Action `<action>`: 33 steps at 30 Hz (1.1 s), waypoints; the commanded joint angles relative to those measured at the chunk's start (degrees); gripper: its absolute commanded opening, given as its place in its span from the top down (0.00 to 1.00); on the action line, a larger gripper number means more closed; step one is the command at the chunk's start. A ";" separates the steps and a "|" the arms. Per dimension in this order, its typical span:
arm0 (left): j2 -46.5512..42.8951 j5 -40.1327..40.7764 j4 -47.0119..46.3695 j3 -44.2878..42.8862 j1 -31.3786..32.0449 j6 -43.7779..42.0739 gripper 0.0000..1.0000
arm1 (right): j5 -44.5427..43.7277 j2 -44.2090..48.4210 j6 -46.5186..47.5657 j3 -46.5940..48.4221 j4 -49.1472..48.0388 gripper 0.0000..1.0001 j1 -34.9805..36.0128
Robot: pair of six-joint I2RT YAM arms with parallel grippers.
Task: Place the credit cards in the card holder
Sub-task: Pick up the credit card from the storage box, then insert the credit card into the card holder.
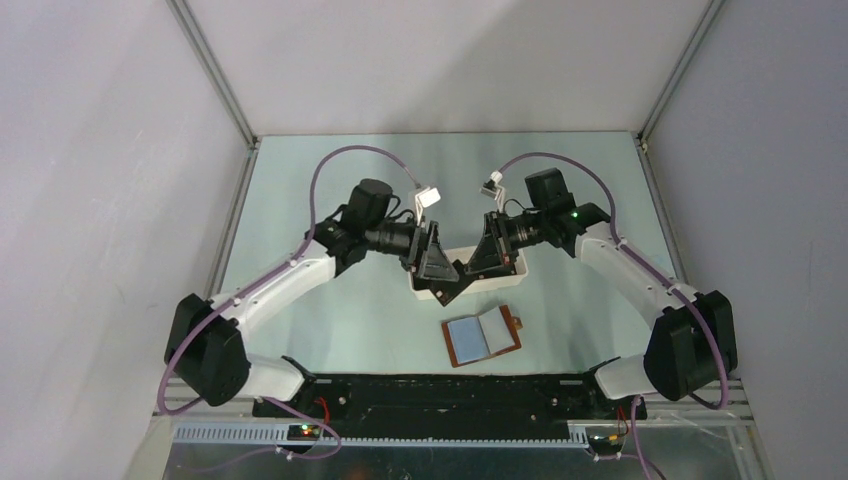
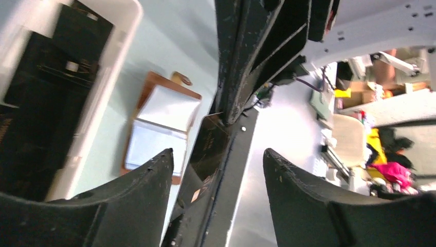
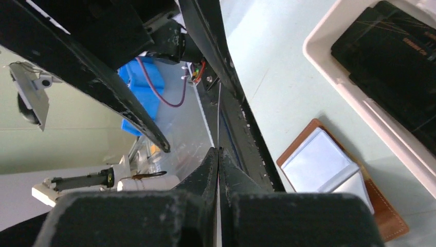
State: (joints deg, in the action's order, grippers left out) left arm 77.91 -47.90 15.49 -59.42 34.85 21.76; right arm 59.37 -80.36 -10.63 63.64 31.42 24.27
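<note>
My left gripper should close on the black credit card (image 1: 450,290) next to help shift it in my right gripper, because it is open with its fingers on both sides of the card. Only after that will my right gripper take the card to the card holder (image 1: 482,336).
My right gripper (image 1: 472,272) is shut on one black credit card (image 1: 455,291), held above the near edge of the white tray (image 1: 515,268). In the right wrist view the fingertips (image 3: 218,150) are pressed together with the card edge-on between them. My left gripper (image 1: 440,278) is open. In the left wrist view its gripper (image 2: 218,154) straddles the held card (image 2: 210,140) without touching it. More black cards (image 2: 46,87) lie in the tray and also show in the right wrist view (image 3: 401,56). The brown card holder (image 1: 482,337) lies open, pale pockets up, near the tray.
The white tray (image 2: 121,36) stands mid-table just beyond the wallet (image 3: 329,170). Both arms lean inward over it and their fingers nearly meet. The black base rail (image 1: 440,392) runs along the table's near edge. Grey walls enclose the table.
</note>
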 commanded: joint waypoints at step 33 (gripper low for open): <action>-19.45 19.20 -46.35 23.38 4.74 42.97 1.00 | 2.24 10.19 -37.82 -14.70 -42.61 0.43 2.71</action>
State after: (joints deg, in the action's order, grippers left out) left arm 59.29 -28.01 -18.33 -36.14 38.52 58.08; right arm 56.51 -69.01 -41.47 48.60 1.58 24.03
